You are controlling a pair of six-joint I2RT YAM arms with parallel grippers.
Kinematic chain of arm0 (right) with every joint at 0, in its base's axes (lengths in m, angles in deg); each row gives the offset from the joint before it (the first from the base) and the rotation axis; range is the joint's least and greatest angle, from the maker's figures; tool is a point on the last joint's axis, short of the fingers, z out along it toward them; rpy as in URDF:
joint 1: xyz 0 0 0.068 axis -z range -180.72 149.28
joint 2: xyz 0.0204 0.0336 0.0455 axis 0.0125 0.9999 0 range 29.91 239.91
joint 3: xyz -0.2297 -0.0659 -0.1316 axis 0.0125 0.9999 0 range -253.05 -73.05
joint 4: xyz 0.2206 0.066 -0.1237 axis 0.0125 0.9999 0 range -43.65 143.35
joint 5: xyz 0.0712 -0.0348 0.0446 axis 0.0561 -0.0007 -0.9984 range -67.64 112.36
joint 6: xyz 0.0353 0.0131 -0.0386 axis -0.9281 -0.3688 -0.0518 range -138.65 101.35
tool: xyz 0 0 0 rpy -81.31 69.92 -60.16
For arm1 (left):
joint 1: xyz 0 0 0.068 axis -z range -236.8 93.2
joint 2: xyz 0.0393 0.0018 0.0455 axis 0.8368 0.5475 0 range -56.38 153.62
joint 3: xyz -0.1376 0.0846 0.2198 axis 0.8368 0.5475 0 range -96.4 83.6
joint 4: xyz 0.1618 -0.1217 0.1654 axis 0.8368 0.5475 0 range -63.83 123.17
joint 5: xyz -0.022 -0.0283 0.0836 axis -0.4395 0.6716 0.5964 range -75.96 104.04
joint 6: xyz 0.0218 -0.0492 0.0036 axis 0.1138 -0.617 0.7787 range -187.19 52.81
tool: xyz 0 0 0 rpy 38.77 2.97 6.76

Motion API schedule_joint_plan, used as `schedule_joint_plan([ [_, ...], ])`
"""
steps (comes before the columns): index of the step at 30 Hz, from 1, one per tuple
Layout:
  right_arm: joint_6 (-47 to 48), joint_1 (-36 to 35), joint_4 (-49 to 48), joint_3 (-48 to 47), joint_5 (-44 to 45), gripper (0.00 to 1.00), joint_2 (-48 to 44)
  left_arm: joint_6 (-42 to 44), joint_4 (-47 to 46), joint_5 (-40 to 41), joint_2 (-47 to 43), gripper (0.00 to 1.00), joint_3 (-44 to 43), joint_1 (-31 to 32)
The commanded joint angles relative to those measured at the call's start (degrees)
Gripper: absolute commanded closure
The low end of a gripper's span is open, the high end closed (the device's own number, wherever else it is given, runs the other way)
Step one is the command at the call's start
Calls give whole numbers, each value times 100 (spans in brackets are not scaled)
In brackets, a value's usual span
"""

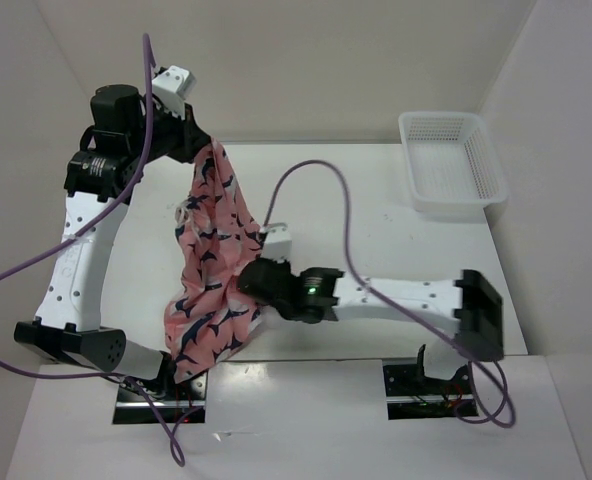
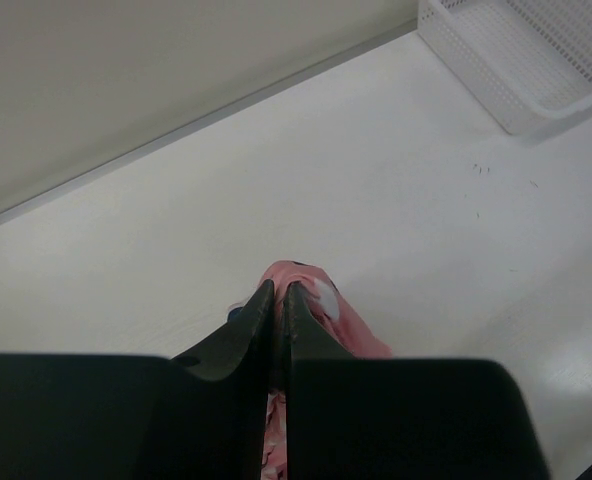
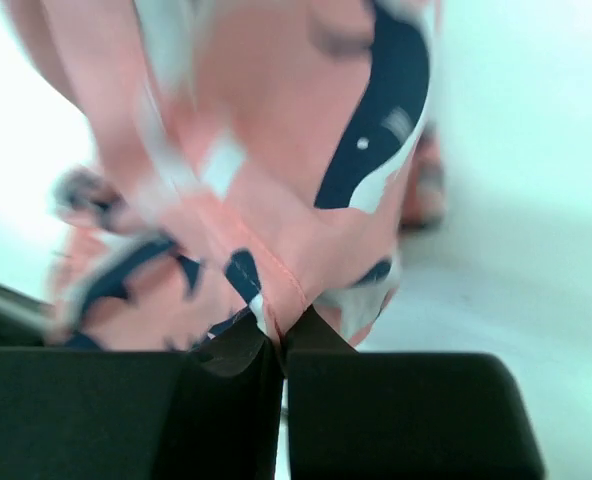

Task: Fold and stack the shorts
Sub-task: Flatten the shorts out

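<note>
The shorts hang bunched and my grippers are close together, so I should lift both grippers and pull my right gripper toward the white mesh basket before I fold.
The salmon-pink shorts with navy-and-white sharks hang in a long drape above the table's left half. High at the back left, my left gripper is shut on their top edge; in the left wrist view pink cloth pokes out past the closed fingertips. My right gripper is shut on a seam lower down on the right side of the cloth; in the right wrist view the shorts fill the frame above the pinched jaws. The bottom of the shorts bunches near the left arm's base.
A white mesh basket stands at the back right of the table, also seen from the left wrist as the basket. White walls close the table's back and sides. Purple cables loop over both arms.
</note>
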Motion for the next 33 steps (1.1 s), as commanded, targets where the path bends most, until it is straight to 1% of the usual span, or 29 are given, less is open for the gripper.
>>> schedule_joint_plan([
  [1,-380,272,537,292,624,99,-1185,23,-282,-121,-184,100,-192,-65],
  [2,-380,343,685,293,694,99,-1675,23,-282,-121,-184,100,-193,-65],
  [4,-197,588,756,293,826,99,-2169,23,-334,-183,-184,100,-359,-65],
  [5,65,694,809,215,914,99,-2598,23,-395,-244,-245,100,-421,-65],
  [6,207,808,940,92,1062,99,-2794,23,-396,-297,-298,100,-491,-65],
  [7,391,940,942,-231,1116,99,-2970,23,-483,-349,-298,100,-570,-65],
  [8,767,1202,942,-426,1177,99,-3267,23,-571,-350,-359,100,-806,-65],
  [10,1435,1458,890,-1058,1274,99,-3498,23,-641,-490,-360,100,-1123,-117],
  [11,1630,1460,889,-1321,1344,99,-3569,23,-720,-491,-360,100,-1299,-117],
  [12,1841,1460,967,-1898,1458,99,-3630,23,-799,-543,-360,100,-1683,-170],
  [14,2297,1460,1126,-2543,1529,99,-3631,23,-800,-543,-360,100,-2142,-170],
  [15,2439,1460,1248,-3137,1530,99,-3570,23,-853,-543,-360,100,-2666,-170],
  [17,2781,1460,1249,-3860,1530,99,-3508,23,-731,-482,-298,100,-3284,-170],
  [19,2994,1460,1145,-4240,1530,99,-3508,23,-730,-263,-298,100,-3829,-170],
  [20,3099,1460,1074,-4573,1530,99,-3508,23,-730,-192,-368,100,-3945,-170],
  [22,3451,1460,1003,-4943,1381,99,-3385,23,-730,-61,-430,100,-4156,-170],
  [23,3652,1460,1003,-5345,1380,99,-3306,23,-730,-60,-517,100,-4235,-170],
  [26,3838,1460,1126,-5980,1311,99,-2972,23,-791,-60,-658,100,-4289,-170],
  [30,4058,1460,837,-5903,1310,99,-2919,23,-792,71,-869,100,-4342,-170],
  [33,4242,1460,591,-5833,1573,99,-2971,23,-792,125,-922,100,-4342,-170],
])
